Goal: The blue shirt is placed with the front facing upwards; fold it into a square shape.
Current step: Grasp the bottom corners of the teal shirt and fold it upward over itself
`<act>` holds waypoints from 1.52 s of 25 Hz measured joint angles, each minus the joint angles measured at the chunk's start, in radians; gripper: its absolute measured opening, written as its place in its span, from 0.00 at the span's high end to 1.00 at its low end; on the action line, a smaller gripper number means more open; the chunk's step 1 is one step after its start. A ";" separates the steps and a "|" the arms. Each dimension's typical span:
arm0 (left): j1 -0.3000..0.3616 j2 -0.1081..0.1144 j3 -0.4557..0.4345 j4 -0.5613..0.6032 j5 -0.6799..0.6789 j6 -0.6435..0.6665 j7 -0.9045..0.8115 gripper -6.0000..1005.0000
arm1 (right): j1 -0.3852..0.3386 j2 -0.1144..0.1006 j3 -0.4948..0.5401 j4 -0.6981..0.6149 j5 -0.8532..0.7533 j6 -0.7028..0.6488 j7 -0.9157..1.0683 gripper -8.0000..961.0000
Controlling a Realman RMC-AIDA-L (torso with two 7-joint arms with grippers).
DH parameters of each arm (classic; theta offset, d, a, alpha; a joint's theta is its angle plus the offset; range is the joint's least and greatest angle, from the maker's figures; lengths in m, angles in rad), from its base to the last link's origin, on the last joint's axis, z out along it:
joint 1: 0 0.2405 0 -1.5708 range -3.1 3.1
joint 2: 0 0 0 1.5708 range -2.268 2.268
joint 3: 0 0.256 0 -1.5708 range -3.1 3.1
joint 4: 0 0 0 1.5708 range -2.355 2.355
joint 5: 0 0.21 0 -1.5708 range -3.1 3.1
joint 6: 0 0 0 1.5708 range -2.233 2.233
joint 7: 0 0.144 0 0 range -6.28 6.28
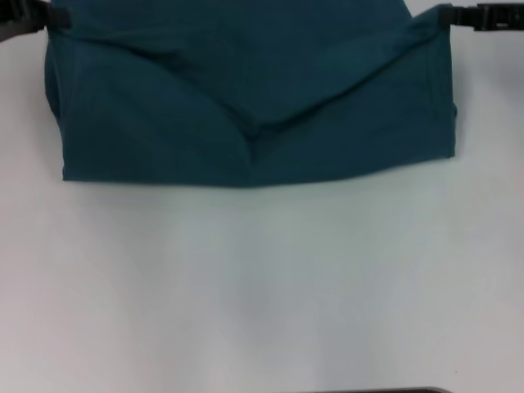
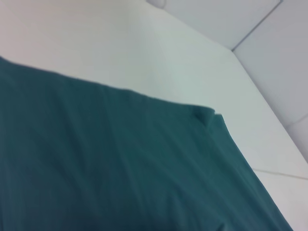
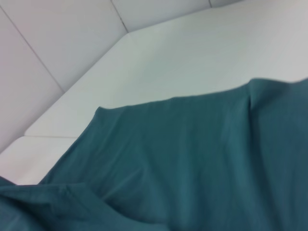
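The blue shirt hangs down in a V-shaped crease (image 1: 252,131) from my left gripper to my right gripper, so next I pull both corners (image 1: 80,29) farther back before I lay them down.
The blue shirt (image 1: 246,106) is a dark teal cloth spread across the far half of the white table (image 1: 262,278), with its near edge lying straight. Its left and right sides are pulled up and outward, and the cloth sags in a V-shaped crease between them. My left gripper (image 1: 49,18) is shut on the cloth's left side. My right gripper (image 1: 450,16) is shut on the cloth's right side. No lettering or collar shows. The shirt (image 2: 120,168) (image 3: 192,163) covers about the lower half of the left wrist view, and also about the lower half of the right wrist view; neither shows fingers.
Bare white tabletop (image 1: 262,278) runs from the shirt's near edge to the front. A dark object (image 1: 368,390) peeks in at the bottom edge. Table edges and tiled floor (image 2: 269,48) show beyond the table, as does the floor (image 3: 48,38) on the other side.
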 joint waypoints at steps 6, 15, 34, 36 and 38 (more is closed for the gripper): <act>-0.039 0.000 -0.002 0.011 -0.007 -0.075 0.000 0.99 | 0.044 0.002 -0.051 0.001 0.001 0.086 0.032 0.96; -0.072 0.002 0.004 0.037 -0.056 -0.150 0.001 0.99 | 0.082 -0.017 -0.088 -0.006 0.009 0.131 0.063 0.96; -0.072 -0.056 0.019 0.115 -0.082 -0.300 0.064 0.99 | 0.084 -0.008 -0.142 0.089 0.025 0.274 0.054 0.96; -0.071 -0.066 0.019 0.120 -0.082 -0.317 0.073 0.99 | 0.083 -0.005 -0.147 0.107 0.025 0.295 0.046 0.96; -0.068 -0.076 0.019 0.121 -0.082 -0.331 0.079 0.99 | 0.082 0.000 -0.148 0.120 0.025 0.316 0.036 0.96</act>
